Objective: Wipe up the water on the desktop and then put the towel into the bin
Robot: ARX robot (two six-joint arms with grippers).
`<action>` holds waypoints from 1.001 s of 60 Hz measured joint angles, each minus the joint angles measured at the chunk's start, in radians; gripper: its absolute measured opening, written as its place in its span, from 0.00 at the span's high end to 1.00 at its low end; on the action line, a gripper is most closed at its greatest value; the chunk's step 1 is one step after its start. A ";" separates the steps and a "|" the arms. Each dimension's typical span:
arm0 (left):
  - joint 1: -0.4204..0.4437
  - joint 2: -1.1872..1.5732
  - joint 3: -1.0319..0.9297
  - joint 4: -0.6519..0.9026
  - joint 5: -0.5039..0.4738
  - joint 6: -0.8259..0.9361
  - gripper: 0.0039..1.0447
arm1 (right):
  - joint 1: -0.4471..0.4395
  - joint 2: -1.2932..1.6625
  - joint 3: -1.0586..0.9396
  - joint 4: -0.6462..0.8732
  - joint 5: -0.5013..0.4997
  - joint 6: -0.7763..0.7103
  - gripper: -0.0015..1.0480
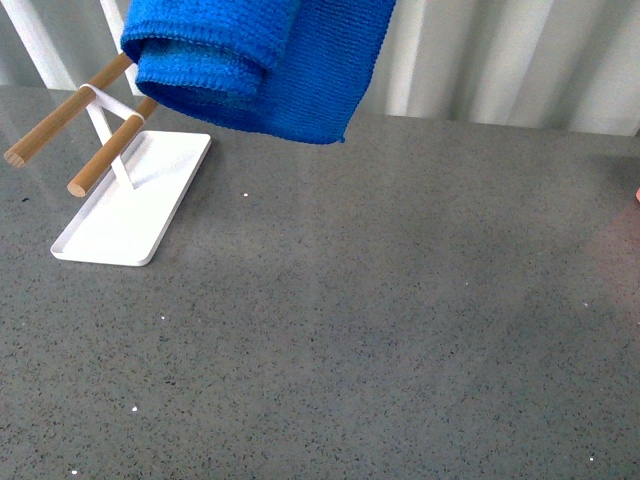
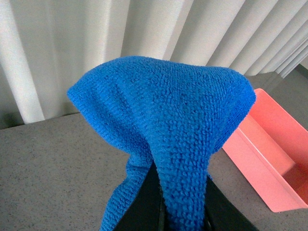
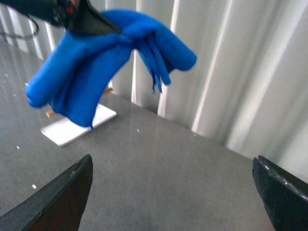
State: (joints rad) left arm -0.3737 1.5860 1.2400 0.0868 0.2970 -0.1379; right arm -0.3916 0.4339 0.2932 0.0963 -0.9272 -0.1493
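I expect the blue towel (image 3: 91,65) to crumple into a heap inside the bin when I lower it, as it droops in limp folds (image 3: 156,60) from my left gripper.
The blue towel (image 1: 260,60) hangs bunched in the air at the top left of the front view, above the far end of the rack and off the desktop (image 1: 380,300). My left gripper (image 2: 183,211) is shut on the towel (image 2: 168,110), which drapes over its black fingers and hides their tips. The right wrist view shows the left gripper (image 3: 113,30) pinching the towel (image 3: 91,72) from above. My right gripper (image 3: 172,163) is open wide over bare desktop, holding nothing. The pink bin (image 2: 255,173) stands to the right. The water is not visible to me.
A white tray (image 1: 130,215) carries a white stand with two wooden rods (image 1: 60,120) at the back left. White pleated curtains (image 1: 500,60) close off the far edge. A sliver of the bin (image 1: 637,195) shows at the right edge.
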 joint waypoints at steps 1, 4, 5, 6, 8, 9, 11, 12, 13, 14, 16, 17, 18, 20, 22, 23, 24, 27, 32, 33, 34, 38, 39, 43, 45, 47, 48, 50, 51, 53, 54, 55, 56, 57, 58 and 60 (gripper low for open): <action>-0.002 0.000 0.000 0.001 0.000 -0.003 0.95 | -0.001 0.039 0.008 0.048 -0.017 0.029 0.07; -0.007 0.001 0.000 0.005 -0.001 -0.007 0.95 | 0.007 0.146 0.031 0.166 -0.034 0.104 0.07; -0.008 0.002 0.000 0.006 -0.001 -0.010 0.95 | 0.014 0.188 0.040 0.208 -0.035 0.132 0.07; -0.011 0.002 0.000 0.008 -0.001 -0.014 0.95 | 0.028 0.252 0.053 0.265 -0.038 0.172 0.07; -0.014 0.002 0.000 0.013 0.000 -0.015 0.95 | 0.050 0.334 0.067 0.337 -0.040 0.219 0.07; -0.017 0.002 0.000 0.013 -0.001 -0.015 0.95 | 0.071 0.393 0.073 0.387 -0.046 0.265 0.07; -0.020 0.002 -0.001 0.013 0.000 -0.015 0.95 | 0.101 0.468 0.074 0.454 -0.051 0.312 0.07; -0.022 0.002 -0.001 0.013 0.001 -0.015 0.95 | 0.118 0.502 0.075 0.484 -0.048 0.347 0.07; -0.024 0.002 -0.003 0.013 0.001 -0.015 0.95 | 0.148 0.549 0.079 0.523 -0.037 0.385 0.07; -0.025 0.002 -0.003 0.013 0.001 -0.015 0.95 | 0.158 0.563 0.080 0.534 -0.034 0.391 0.07; -0.026 0.002 -0.006 0.013 0.001 -0.015 0.95 | 0.199 0.615 0.090 0.578 -0.029 0.440 0.07; -0.027 0.002 -0.007 0.012 0.001 -0.016 0.95 | 0.220 0.637 0.097 0.599 -0.019 0.469 0.07; -0.028 0.002 -0.008 0.011 0.002 -0.018 0.95 | 0.241 0.658 0.104 0.618 -0.010 0.491 0.07; -0.028 0.002 -0.008 0.011 0.003 -0.021 0.95 | 0.272 0.687 0.117 0.642 0.006 0.520 0.07; -0.028 0.002 -0.008 0.011 0.003 -0.023 0.95 | 0.311 0.724 0.139 0.674 0.022 0.557 0.07; -0.028 0.002 -0.008 0.010 0.003 -0.024 0.95 | 0.320 0.734 0.144 0.682 0.027 0.560 0.07; -0.028 0.001 -0.008 0.009 0.002 -0.025 0.95 | 0.338 0.752 0.156 0.692 0.037 0.578 0.07; -0.029 0.001 -0.008 0.003 0.002 -0.029 0.95 | 0.380 0.797 0.184 0.709 0.054 0.615 0.07; -0.031 0.001 -0.008 -0.002 0.002 -0.048 0.95 | 0.439 0.863 0.222 0.719 0.063 0.643 0.07; -0.031 0.001 -0.008 -0.002 0.002 -0.051 0.95 | 0.446 0.870 0.226 0.719 0.063 0.647 0.07; -0.033 0.001 -0.008 -0.002 0.002 -0.053 0.95 | 0.460 0.884 0.233 0.716 0.062 0.648 0.07; -0.040 0.001 -0.006 -0.003 0.001 -0.063 0.95 | 0.502 0.916 0.249 0.688 0.067 0.633 0.07; -0.042 0.001 -0.005 -0.004 0.002 -0.066 0.95 | 0.516 0.925 0.254 0.673 0.065 0.623 0.07; -0.053 0.001 0.005 -0.005 0.002 -0.078 0.95 | 0.563 0.955 0.268 0.630 0.065 0.575 0.07; -0.057 0.001 0.010 -0.005 0.002 -0.085 0.95 | 0.582 0.966 0.276 0.610 0.066 0.553 0.07; -0.063 0.001 0.017 -0.006 0.002 -0.092 0.95 | 0.607 0.980 0.286 0.567 0.070 0.505 0.07; -0.066 0.001 0.021 -0.006 0.002 -0.098 0.95 | 0.618 0.986 0.289 0.556 0.072 0.490 0.07; -0.070 0.001 0.027 -0.006 0.002 -0.105 0.95 | 0.639 1.003 0.293 0.552 0.078 0.451 0.07; -0.072 0.001 0.027 -0.006 0.002 -0.107 0.95 | 0.644 1.007 0.294 0.551 0.080 0.437 0.07; -0.075 0.001 0.029 -0.006 0.002 -0.110 0.95 | 0.657 1.018 0.301 0.549 0.083 0.414 0.07; -0.077 0.001 0.031 -0.006 0.002 -0.113 0.95 | 0.664 1.026 0.306 0.549 0.088 0.398 0.07; -0.078 0.001 0.032 -0.006 0.002 -0.115 0.95 | 0.668 1.030 0.310 0.549 0.090 0.391 0.07; -0.081 0.001 0.033 -0.006 0.001 -0.120 0.95 | 0.674 1.037 0.317 0.549 0.093 0.377 0.07; -0.082 0.001 0.034 -0.006 0.001 -0.121 0.95 | 0.676 1.041 0.321 0.549 0.096 0.373 0.07; -0.085 0.001 0.034 -0.006 0.000 -0.122 0.95 | 0.682 1.049 0.330 0.548 0.104 0.354 0.07; -0.089 0.001 0.035 -0.006 -0.002 -0.127 0.95 | 0.690 1.059 0.346 0.542 0.116 0.333 0.07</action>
State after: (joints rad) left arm -0.4622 1.5871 1.2751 0.0807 0.2947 -0.2653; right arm 0.2985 1.4933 0.6392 0.6388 -0.8108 0.1841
